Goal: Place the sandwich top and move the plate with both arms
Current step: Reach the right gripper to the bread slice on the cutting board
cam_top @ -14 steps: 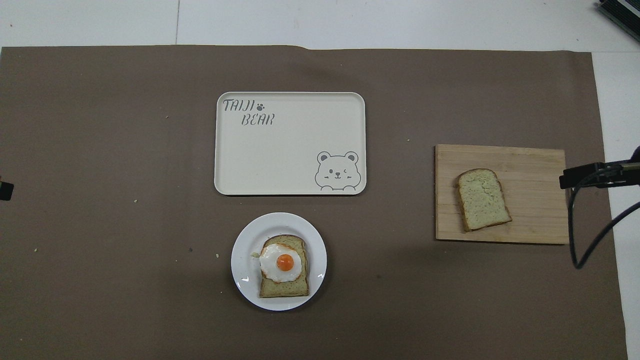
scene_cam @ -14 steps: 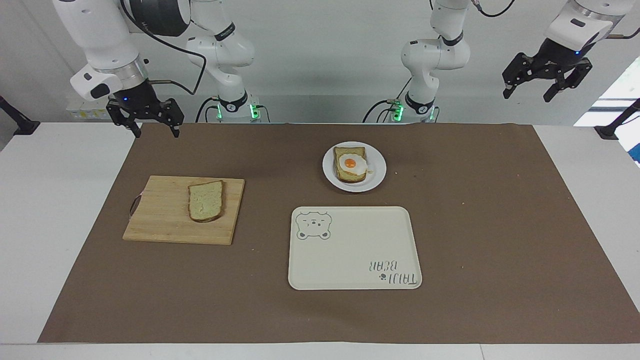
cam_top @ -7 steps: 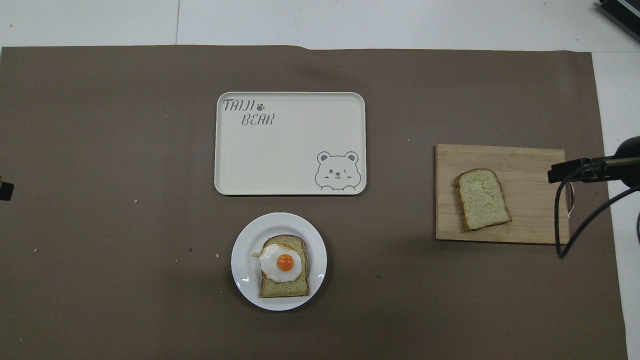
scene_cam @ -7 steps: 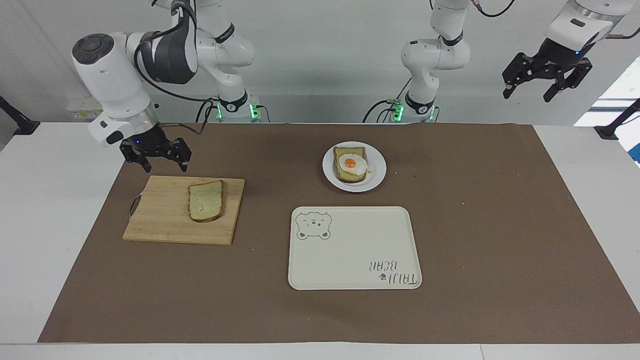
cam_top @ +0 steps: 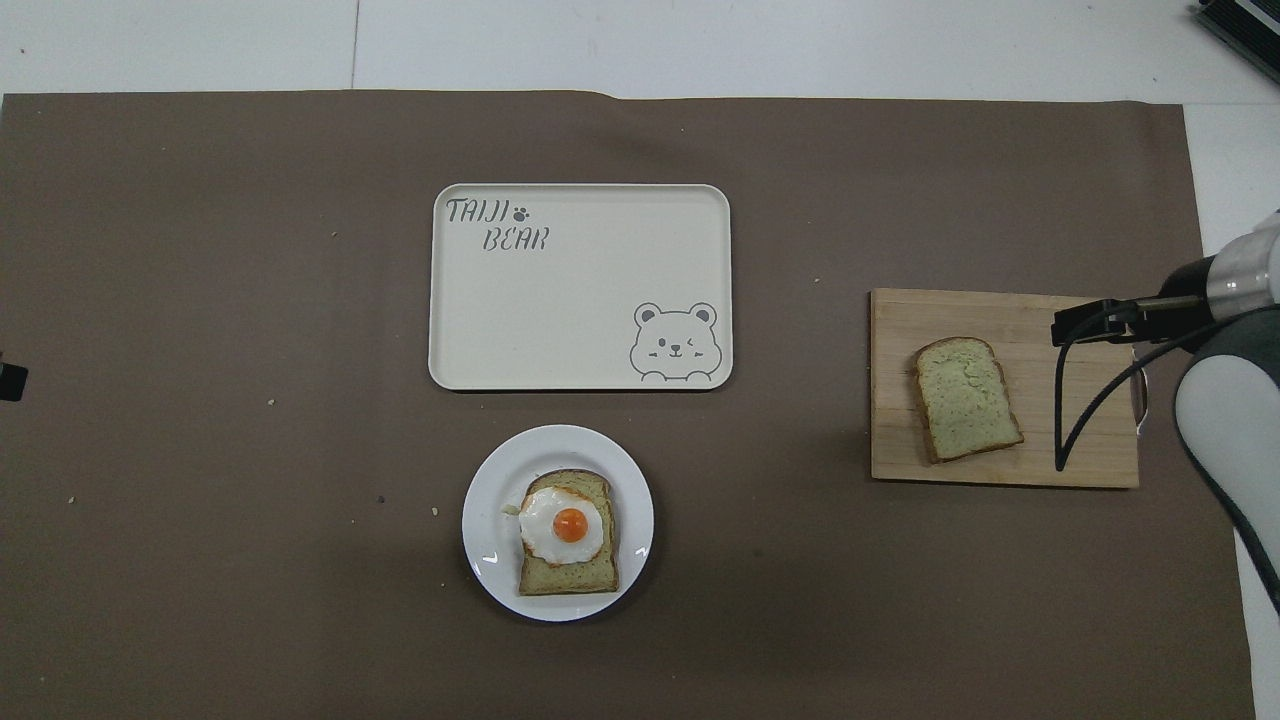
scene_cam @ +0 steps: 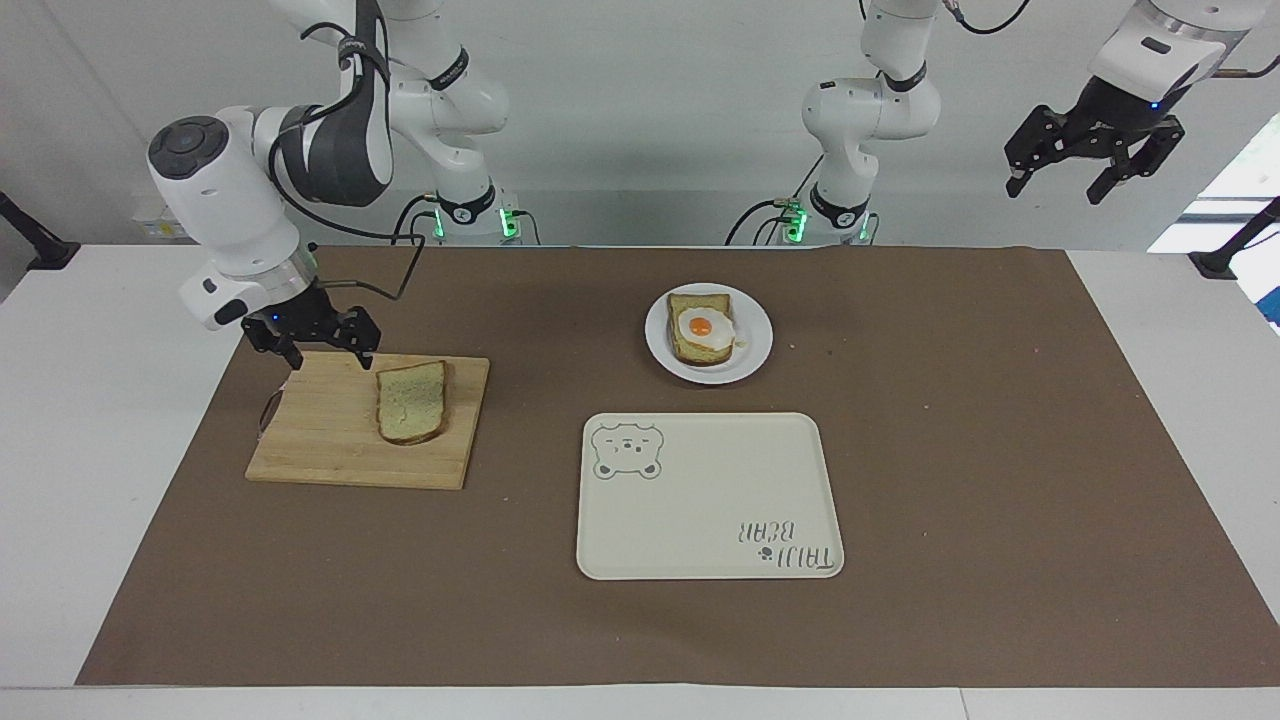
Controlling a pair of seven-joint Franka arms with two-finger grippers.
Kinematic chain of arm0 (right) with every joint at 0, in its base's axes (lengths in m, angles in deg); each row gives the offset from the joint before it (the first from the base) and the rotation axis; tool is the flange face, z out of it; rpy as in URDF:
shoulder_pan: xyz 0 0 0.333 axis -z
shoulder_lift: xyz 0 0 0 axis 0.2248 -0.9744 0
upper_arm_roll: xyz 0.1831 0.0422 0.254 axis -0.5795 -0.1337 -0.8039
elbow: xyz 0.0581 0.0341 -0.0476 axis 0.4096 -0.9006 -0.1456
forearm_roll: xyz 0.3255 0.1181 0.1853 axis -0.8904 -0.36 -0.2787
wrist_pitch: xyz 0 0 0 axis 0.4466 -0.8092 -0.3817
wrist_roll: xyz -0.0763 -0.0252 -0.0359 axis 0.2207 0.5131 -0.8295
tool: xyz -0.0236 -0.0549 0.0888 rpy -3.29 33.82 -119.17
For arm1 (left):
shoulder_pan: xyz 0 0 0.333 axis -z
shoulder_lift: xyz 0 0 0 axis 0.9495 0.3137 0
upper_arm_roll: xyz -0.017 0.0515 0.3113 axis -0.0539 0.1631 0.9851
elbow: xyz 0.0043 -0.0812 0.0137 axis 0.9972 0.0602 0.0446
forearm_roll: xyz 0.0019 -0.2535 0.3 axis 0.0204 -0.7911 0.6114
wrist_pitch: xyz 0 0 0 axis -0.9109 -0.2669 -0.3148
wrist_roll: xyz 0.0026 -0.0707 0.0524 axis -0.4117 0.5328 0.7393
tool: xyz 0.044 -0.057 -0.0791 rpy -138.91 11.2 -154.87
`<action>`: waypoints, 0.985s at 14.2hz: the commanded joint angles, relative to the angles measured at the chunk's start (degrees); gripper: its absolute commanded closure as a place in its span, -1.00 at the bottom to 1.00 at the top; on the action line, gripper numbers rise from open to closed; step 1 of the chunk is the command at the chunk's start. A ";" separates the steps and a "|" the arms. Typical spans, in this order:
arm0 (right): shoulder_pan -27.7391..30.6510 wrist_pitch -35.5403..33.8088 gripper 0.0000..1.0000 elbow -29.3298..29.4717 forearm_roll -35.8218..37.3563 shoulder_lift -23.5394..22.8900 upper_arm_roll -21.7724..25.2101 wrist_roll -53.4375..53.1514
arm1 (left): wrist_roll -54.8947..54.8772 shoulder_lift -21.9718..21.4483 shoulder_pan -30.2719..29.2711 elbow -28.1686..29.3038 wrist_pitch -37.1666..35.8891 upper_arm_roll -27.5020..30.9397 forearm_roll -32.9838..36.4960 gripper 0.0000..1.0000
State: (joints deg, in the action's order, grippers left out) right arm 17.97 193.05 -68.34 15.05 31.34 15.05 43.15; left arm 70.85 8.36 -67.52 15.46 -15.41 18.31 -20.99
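Note:
I expect the slice to stay flat when I pick it up by one edge, since the sandwich top [cam_top: 969,400] lies flat with an unbroken brown crust [cam_top: 924,410].
The sandwich top [scene_cam: 410,400] is a plain pale slice lying flat on a wooden cutting board [scene_cam: 320,440] toward the right arm's end of the table; it also shows in the overhead view [cam_top: 967,397]. My right gripper [scene_cam: 330,358] is open and empty, low over the board's edge nearest the robots, beside the slice and apart from it. The white plate [scene_cam: 752,345] holds a bread slice with a fried egg [scene_cam: 700,328]; the plate also shows in the overhead view [cam_top: 490,500]. My left gripper [scene_cam: 1075,182] is open and empty and waits high over the left arm's end of the table.
A cream rectangular tray [scene_cam: 700,510] with a bear drawing lies on the brown mat, farther from the robots than the plate. The right arm [cam_top: 1230,400] and its black cable hang over the board's outer end in the overhead view.
My right gripper has come down from above the mat's edge by the robots to just over the cutting board, toward the slice. The left arm has not moved.

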 commanded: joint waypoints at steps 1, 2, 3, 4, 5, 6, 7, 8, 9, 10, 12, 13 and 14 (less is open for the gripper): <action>0.64 7.82 -1.00 -3.27 -1.49 -1.69 -0.27 2.28 | 0.39 -1.55 0.10 1.73 -0.28 0.07 0.51 -1.00; 0.21 9.42 -1.00 -3.54 -1.40 -3.62 -0.27 2.45 | 0.39 -1.55 0.02 1.73 -0.11 0.07 0.51 -1.00; 0.11 10.31 -1.00 -4.41 -1.40 -4.77 -0.27 2.54 | 0.39 -1.63 0.02 1.73 -0.11 0.07 0.51 -1.00; 0.11 12.75 -1.00 -5.29 -1.40 -5.56 -0.36 2.97 | 0.39 -1.55 0.02 1.73 -0.11 0.07 0.51 -1.00; 0.03 14.08 -1.00 -6.08 -1.40 -6.27 -0.36 4.63 | 0.39 -1.55 0.10 1.73 -0.11 0.07 0.51 -1.00; 0.29 14.10 -1.00 -6.61 -1.58 -6.27 -0.36 6.65 | 0.39 -1.55 0.10 1.73 -0.11 0.07 0.51 -1.00; 1.07 14.01 -1.00 -7.40 -2.88 -6.10 -0.44 10.24 | 0.39 -1.55 0.10 1.82 -0.11 0.07 0.51 -1.00; 0.99 13.66 -1.00 -7.85 -5.77 -6.10 -0.36 15.93 | 0.39 -1.55 0.02 1.73 -0.11 0.07 0.51 -1.00; 1.08 13.83 -1.00 -9.42 -8.76 -6.01 -0.27 19.29 | 0.39 -1.63 0.10 1.73 -0.11 0.07 0.51 -1.00; 1.95 14.09 -1.00 -10.39 -10.09 -6.10 -0.27 19.94 | 0.39 -1.55 0.10 1.73 -0.11 0.07 0.51 -1.00; 2.22 14.18 -1.00 -11.01 -10.72 -6.27 -0.27 20.20 | 0.48 -1.55 0.02 1.73 -0.28 0.07 0.51 -1.00; 2.31 14.45 -1.00 -11.36 -10.72 -6.53 -0.27 20.55 | 0.48 -1.55 0.02 1.73 -0.11 0.07 0.51 -1.00; 2.57 15.06 -1.00 -11.89 -10.72 -7.15 -0.27 21.86 | 0.48 -1.63 0.02 1.73 -0.11 0.07 0.51 -1.00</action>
State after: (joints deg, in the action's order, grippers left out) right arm 19.50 206.28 -78.08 6.09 23.89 15.27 61.74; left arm 70.85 8.34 -67.52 15.48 -15.41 18.31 -20.99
